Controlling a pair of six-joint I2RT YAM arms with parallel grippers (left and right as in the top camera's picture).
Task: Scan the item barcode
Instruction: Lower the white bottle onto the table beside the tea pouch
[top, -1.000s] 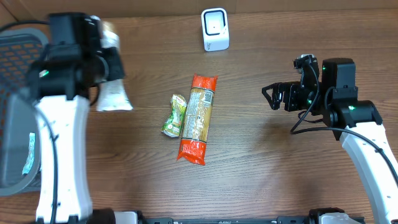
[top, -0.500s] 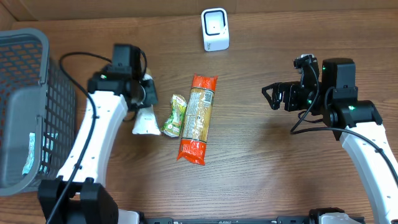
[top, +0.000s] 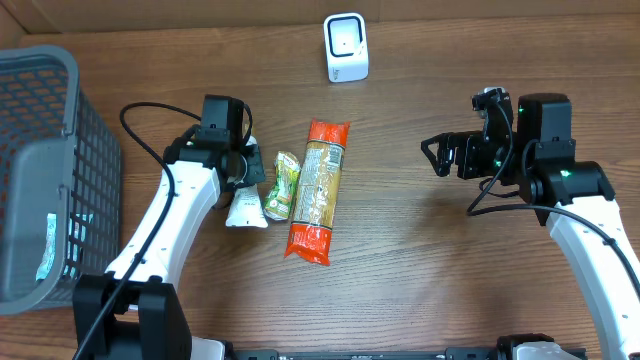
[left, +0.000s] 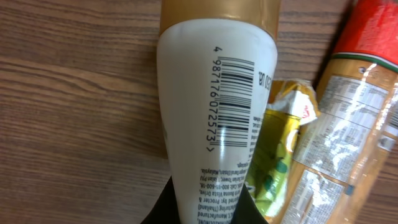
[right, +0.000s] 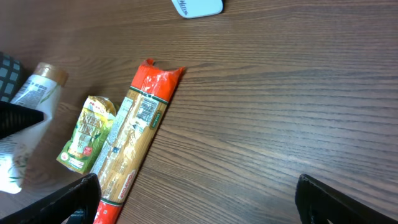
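Note:
The white tube (top: 247, 211) is hanging lengthwise next to the green packet, above clear wood (top: 246, 238). My left gripper should keep moving the tube down until it rests there, and then let go.
The item is a white tube (left: 214, 112) with a gold cap, and my left gripper (left: 208, 211) is shut on its lower body. Its barcode (left: 233, 102) faces the left wrist camera. In the overhead view the left gripper (top: 238, 165) covers most of the tube, whose flat white end (top: 245, 210) sticks out toward the table's front. The tube (right: 31, 93) also shows at the left of the right wrist view. The white scanner (top: 346, 47) stands at the back centre, apart from the tube. My right gripper (top: 440, 155) hangs open and empty at the right.
A green packet (top: 282, 185) lies just right of the tube, touching a long red-ended pasta pack (top: 317, 190). A grey mesh basket (top: 40, 170) fills the left edge. Bare wood lies under the right gripper (right: 199, 199); the scanner (right: 198, 6) shows at that view's top edge.
My left arm has carried the tube from beside the basket rightward and toward the front, ending next to the green packet. The right arm has not moved.

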